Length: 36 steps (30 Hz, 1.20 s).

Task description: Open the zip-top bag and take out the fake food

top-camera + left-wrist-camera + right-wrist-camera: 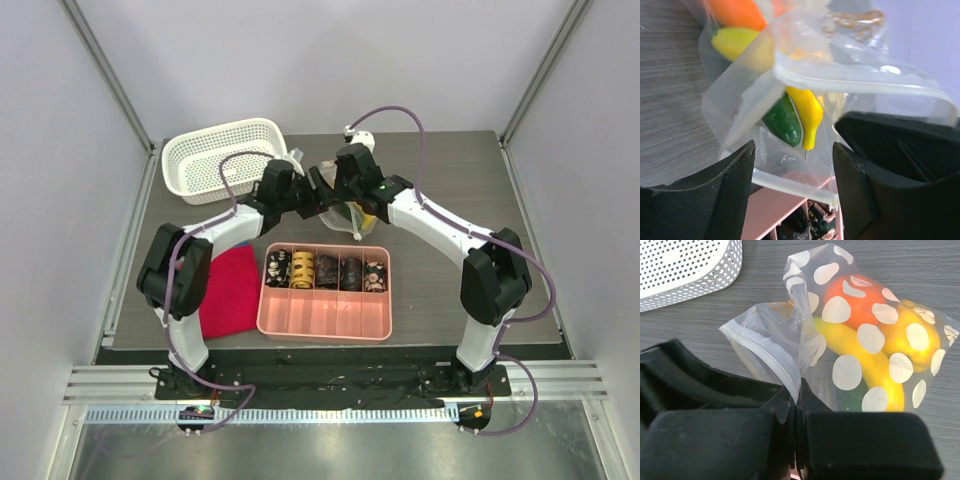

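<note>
The zip lips are apart and the end of the yellow pepper faces the opening. I should go on reaching in with my left gripper until its fingers close around the pepper.
The zip-top bag is a clear bag with cream spots, lying mid-table behind the pink tray. The fake food shows inside it: a yellow pepper, an orange piece and a green piece. My right gripper is shut on the bag's zip edge. My left gripper is open, its jaws at the bag's open mouth, pointing in at the food. The two lips stand apart. The yellow pepper and the green piece show through the bag in the left wrist view. Both grippers meet at the bag's mouth.
A white lattice basket stands at the back left, close to the bag. A pink tray holding dark patterned cylinders sits just in front of the bag. A red cloth lies left of the tray.
</note>
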Available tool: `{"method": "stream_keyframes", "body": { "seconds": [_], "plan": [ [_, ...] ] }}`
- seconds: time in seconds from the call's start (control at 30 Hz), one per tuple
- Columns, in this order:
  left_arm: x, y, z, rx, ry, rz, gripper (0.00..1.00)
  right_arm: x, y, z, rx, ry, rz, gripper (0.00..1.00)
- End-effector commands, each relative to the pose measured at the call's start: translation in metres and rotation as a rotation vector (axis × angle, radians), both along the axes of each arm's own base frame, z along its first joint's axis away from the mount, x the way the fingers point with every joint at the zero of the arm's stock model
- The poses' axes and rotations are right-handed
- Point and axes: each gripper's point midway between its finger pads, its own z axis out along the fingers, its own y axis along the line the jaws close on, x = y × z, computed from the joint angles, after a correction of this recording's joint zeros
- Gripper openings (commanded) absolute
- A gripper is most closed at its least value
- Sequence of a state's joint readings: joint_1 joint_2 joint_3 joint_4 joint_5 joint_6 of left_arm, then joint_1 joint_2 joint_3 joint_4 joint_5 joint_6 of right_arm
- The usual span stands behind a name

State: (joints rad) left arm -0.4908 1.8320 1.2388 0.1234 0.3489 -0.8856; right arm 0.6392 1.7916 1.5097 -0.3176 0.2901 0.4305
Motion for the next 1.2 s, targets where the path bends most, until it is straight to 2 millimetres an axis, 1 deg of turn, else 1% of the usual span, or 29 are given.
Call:
{"method": "stream_keyframes", "body": {
  "seconds": [0.0, 0.03, 0.07, 0.1, 0.13, 0.17, 0.2, 0.23, 0.27, 0.33, 0.4, 0.43, 0.5, 0.53, 0.6, 0.63, 0.7, 0.73, 0.77, 0.83, 0.87, 0.9, 0.93, 0.97, 1.0, 1.07, 1.1, 1.13, 1.17],
  "plan": [
    [0.02, -0.023, 0.019, -0.164, 0.015, 0.028, 0.63, -0.01, 0.023, 0.031, 0.128, -0.032, 0.049, 0.01],
    [0.022, -0.026, 0.018, -0.183, 0.026, 0.027, 0.62, -0.009, 0.023, 0.034, 0.142, -0.036, 0.044, 0.01],
    [0.025, -0.029, 0.021, -0.217, 0.008, 0.03, 0.59, -0.01, 0.023, 0.035, 0.145, -0.037, 0.041, 0.01],
    [0.026, -0.03, 0.022, -0.257, 0.038, 0.052, 0.58, -0.01, 0.022, 0.036, 0.148, -0.039, 0.033, 0.01],
    [0.028, -0.03, 0.025, -0.28, 0.033, 0.061, 0.54, -0.01, 0.021, 0.038, 0.153, -0.046, 0.026, 0.01],
    [0.027, -0.03, 0.021, -0.295, 0.044, 0.07, 0.53, -0.011, 0.021, 0.038, 0.157, -0.045, 0.025, 0.01],
    [0.031, -0.031, 0.028, -0.322, 0.021, 0.082, 0.52, -0.012, 0.023, 0.038, 0.158, -0.047, 0.027, 0.01],
    [0.032, -0.032, 0.03, -0.344, 0.034, 0.088, 0.52, -0.012, 0.023, 0.038, 0.158, -0.046, 0.029, 0.01],
    [0.034, -0.033, 0.027, -0.347, 0.039, 0.09, 0.52, -0.013, 0.024, 0.036, 0.16, -0.04, 0.029, 0.01],
    [0.04, -0.035, 0.028, -0.354, 0.032, 0.097, 0.52, -0.016, 0.029, 0.033, 0.176, -0.023, 0.048, 0.01],
    [0.046, -0.039, 0.02, -0.329, 0.061, 0.092, 0.53, -0.018, 0.034, 0.031, 0.199, -0.005, 0.049, 0.01],
    [0.045, -0.04, 0.014, -0.306, 0.08, 0.086, 0.56, -0.019, 0.035, 0.032, 0.205, -0.003, 0.049, 0.01],
    [0.048, -0.036, 0.005, -0.274, 0.099, 0.121, 0.6, -0.018, 0.039, 0.036, 0.219, -0.007, 0.053, 0.01],
    [0.051, -0.029, -0.002, -0.25, 0.106, 0.164, 0.62, -0.018, 0.04, 0.038, 0.223, -0.01, 0.056, 0.01],
    [0.055, -0.024, -0.007, -0.209, 0.093, 0.198, 0.64, -0.016, 0.043, 0.045, 0.237, -0.016, 0.064, 0.01],
    [0.06, -0.023, -0.008, -0.194, 0.086, 0.21, 0.64, -0.017, 0.045, 0.046, 0.243, -0.018, 0.068, 0.02],
    [0.065, -0.022, -0.011, -0.163, 0.077, 0.214, 0.64, -0.019, 0.05, 0.047, 0.254, -0.012, 0.086, 0.01],
    [0.069, -0.024, -0.017, -0.153, 0.08, 0.215, 0.64, -0.021, 0.052, 0.046, 0.254, -0.009, 0.092, 0.01],
    [0.073, -0.028, -0.01, -0.166, 0.061, 0.203, 0.64, -0.022, 0.053, 0.044, 0.252, -0.006, 0.094, 0.01],
    [0.077, -0.035, -0.005, -0.194, 0.032, 0.174, 0.62, -0.023, 0.055, 0.042, 0.257, -0.001, 0.099, 0.01],
    [0.081, -0.04, -0.008, -0.201, 0.022, 0.16, 0.61, -0.025, 0.057, 0.038, 0.257, 0.007, 0.108, 0.01],
    [0.082, -0.045, -0.004, -0.214, -0.001, 0.134, 0.61, -0.027, 0.059, 0.038, 0.261, 0.012, 0.119, 0.01],
    [0.083, -0.046, -0.007, -0.211, -0.005, 0.126, 0.59, -0.027, 0.06, 0.038, 0.265, 0.014, 0.124, 0.01],
    [0.084, -0.049, -0.016, -0.208, 0.004, 0.111, 0.58, -0.029, 0.061, 0.037, 0.267, 0.021, 0.129, 0.01],
    [0.085, -0.053, -0.009, -0.229, -0.02, 0.08, 0.56, -0.029, 0.062, 0.038, 0.271, 0.021, 0.133, 0.01],
    [0.085, -0.056, -0.012, -0.235, -0.036, 0.068, 0.55, -0.028, 0.062, 0.041, 0.273, 0.014, 0.139, 0.01],
    [0.085, -0.057, -0.008, -0.256, -0.069, 0.055, 0.55, -0.028, 0.062, 0.043, 0.271, 0.008, 0.141, 0.01],
    [0.085, -0.057, -0.005, -0.266, -0.085, 0.052, 0.5, -0.028, 0.061, 0.041, 0.265, 0.009, 0.139, 0.01],
    [0.084, -0.058, -0.002, -0.271, -0.102, 0.044, 0.49, -0.028, 0.062, 0.042, 0.26, 0.006, 0.145, 0.01]
  ]
}}
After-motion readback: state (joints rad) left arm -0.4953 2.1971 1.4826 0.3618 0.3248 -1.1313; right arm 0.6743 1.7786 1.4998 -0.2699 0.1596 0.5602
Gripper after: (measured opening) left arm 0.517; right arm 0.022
